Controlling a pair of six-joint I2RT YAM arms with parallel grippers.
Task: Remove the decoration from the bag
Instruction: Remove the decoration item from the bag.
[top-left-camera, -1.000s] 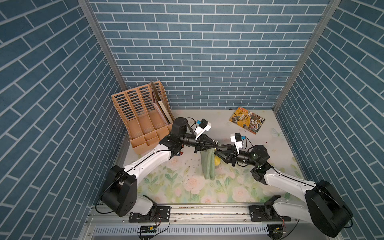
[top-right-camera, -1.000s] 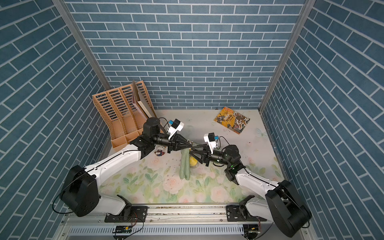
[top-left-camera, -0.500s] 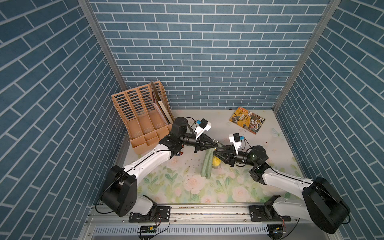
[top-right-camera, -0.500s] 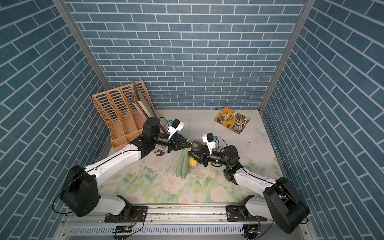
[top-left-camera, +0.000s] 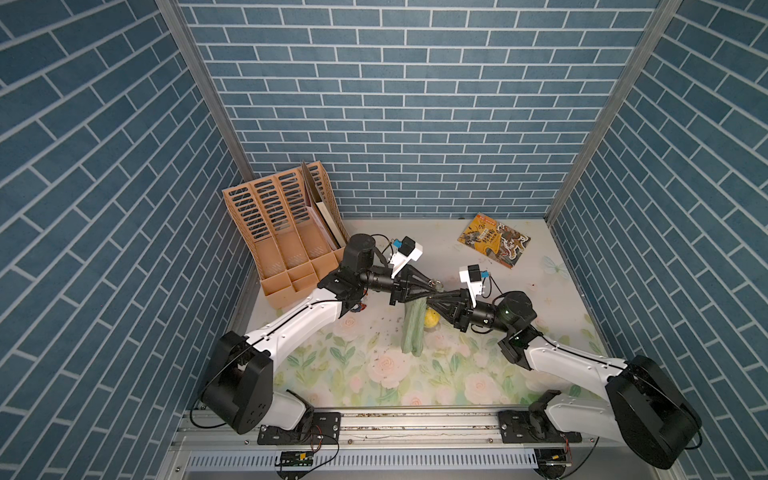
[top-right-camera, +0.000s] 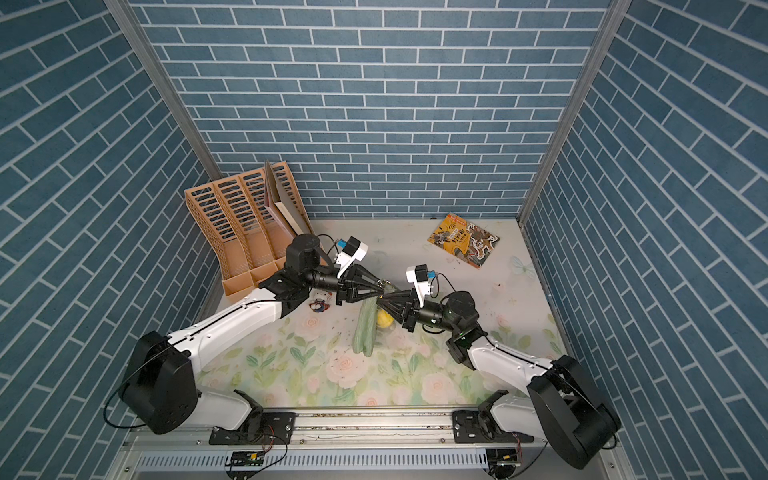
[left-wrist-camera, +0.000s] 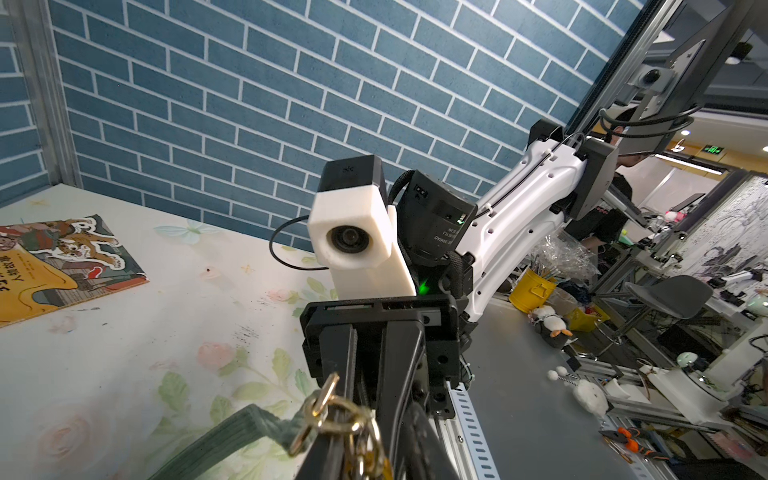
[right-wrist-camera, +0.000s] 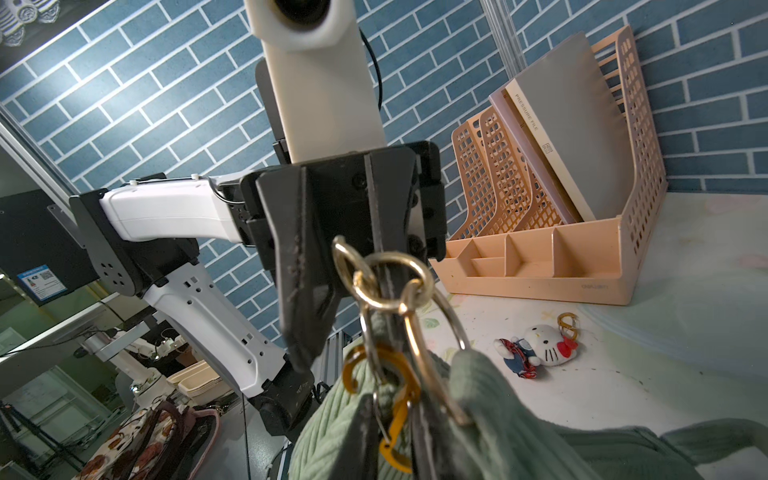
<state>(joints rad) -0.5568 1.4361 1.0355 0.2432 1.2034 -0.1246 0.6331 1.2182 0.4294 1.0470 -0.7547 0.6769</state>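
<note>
The gold rings (right-wrist-camera: 397, 256) are loose between the open fingers of my left gripper, so my left gripper should squeeze them steady before my right gripper takes the orange clasp (right-wrist-camera: 408, 382) off.
The sage-green bag (top-left-camera: 412, 330) (top-right-camera: 365, 330) hangs in mid-air above the floral table, between my two grippers' tips. A small yellow decoration (top-left-camera: 431, 319) (top-right-camera: 384, 320) dangles beside it. My left gripper (top-left-camera: 434, 286) (left-wrist-camera: 365, 457) is at the bag's gold rings (left-wrist-camera: 332, 411) (right-wrist-camera: 386, 278). Its jaws stand slightly apart, with the rings between them. My right gripper (top-left-camera: 432, 297) (right-wrist-camera: 395, 449) faces it tip to tip. It is shut on the orange S-shaped clasp (right-wrist-camera: 397, 399) that hangs from those rings against the bag's fabric (right-wrist-camera: 332, 432).
A peach file rack (top-left-camera: 286, 232) (right-wrist-camera: 561, 232) holding folders stands at the back left. A picture book (top-left-camera: 493, 240) (left-wrist-camera: 54, 266) lies at the back right. A white cat plush keychain (right-wrist-camera: 540, 345) (top-right-camera: 320, 305) lies on the table under the left arm.
The right gripper has moved in towards the left one and its jaws have narrowed onto the orange clasp. The left jaws have parted a little. The bag now hangs slightly tilted.
</note>
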